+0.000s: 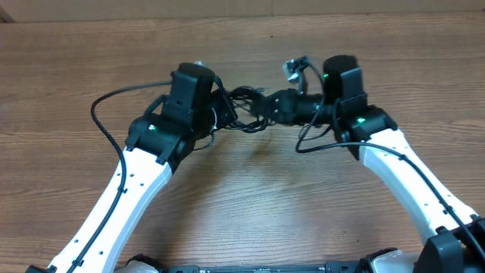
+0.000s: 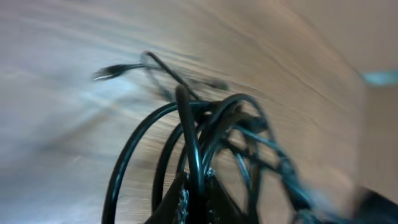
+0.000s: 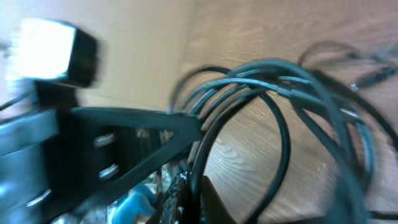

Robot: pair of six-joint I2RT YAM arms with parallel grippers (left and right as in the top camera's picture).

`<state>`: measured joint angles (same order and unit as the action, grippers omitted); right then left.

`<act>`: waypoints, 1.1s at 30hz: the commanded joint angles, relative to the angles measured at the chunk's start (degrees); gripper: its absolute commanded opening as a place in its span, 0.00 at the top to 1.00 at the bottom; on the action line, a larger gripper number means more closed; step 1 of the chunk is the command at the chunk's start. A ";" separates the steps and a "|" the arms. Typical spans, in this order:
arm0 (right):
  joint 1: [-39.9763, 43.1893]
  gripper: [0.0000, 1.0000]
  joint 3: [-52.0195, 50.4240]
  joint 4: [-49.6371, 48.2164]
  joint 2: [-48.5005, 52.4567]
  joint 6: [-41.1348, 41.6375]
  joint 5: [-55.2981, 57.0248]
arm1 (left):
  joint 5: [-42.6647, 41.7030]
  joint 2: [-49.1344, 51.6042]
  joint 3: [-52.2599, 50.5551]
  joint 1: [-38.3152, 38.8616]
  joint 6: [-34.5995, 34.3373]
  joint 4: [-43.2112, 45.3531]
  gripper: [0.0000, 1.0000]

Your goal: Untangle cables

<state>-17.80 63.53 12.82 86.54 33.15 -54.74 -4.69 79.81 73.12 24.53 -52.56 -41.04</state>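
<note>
Crossing cable loops point(image 1: 247, 111) bunch up between my close grippers, so my left gripper should hold the bundle while my right gripper draws its piece of cable point(image 3: 198, 167) away, then release the bundle.
The cables point(image 1: 246, 102) form a small black tangle held above the wooden table between my two grippers. My left gripper point(image 1: 224, 108) meets the bundle from the left and my right gripper point(image 1: 274, 106) from the right. In the left wrist view the fingers point(image 2: 186, 202) are shut on one black strand, and loops of the cables point(image 2: 205, 118) fan out beyond, one ending in a small plug point(image 2: 109, 71). The right wrist view is similar: my right gripper point(image 3: 191, 193) pinches a strand, with the cables point(image 3: 280, 81) arching ahead and a plug point(image 3: 373, 78) at far right.
The brown wooden table point(image 1: 250, 197) lies below both arms. The left arm's own thick wire point(image 1: 102, 114) loops out to the left. A small silvery piece point(image 1: 292, 68) sticks up beside the right wrist. The left arm's black body point(image 3: 93, 143) fills the right wrist view's left side.
</note>
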 commanded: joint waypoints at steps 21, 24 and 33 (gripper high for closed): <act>15.82 0.71 0.57 -0.33 -3.58 -10.58 -14.75 | 6.40 9.09 0.24 -0.20 -13.42 5.16 0.96; 15.82 0.67 0.57 7.32 -3.58 -10.80 -4.57 | 3.89 8.90 0.24 -0.20 -13.79 7.85 0.96; 14.53 0.61 0.57 15.74 -3.48 -10.95 8.28 | -5.11 8.90 0.24 -0.24 -21.40 8.72 0.96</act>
<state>-2.22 63.64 28.01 83.74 22.83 -53.45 -4.62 89.49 72.86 24.62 -69.49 -32.71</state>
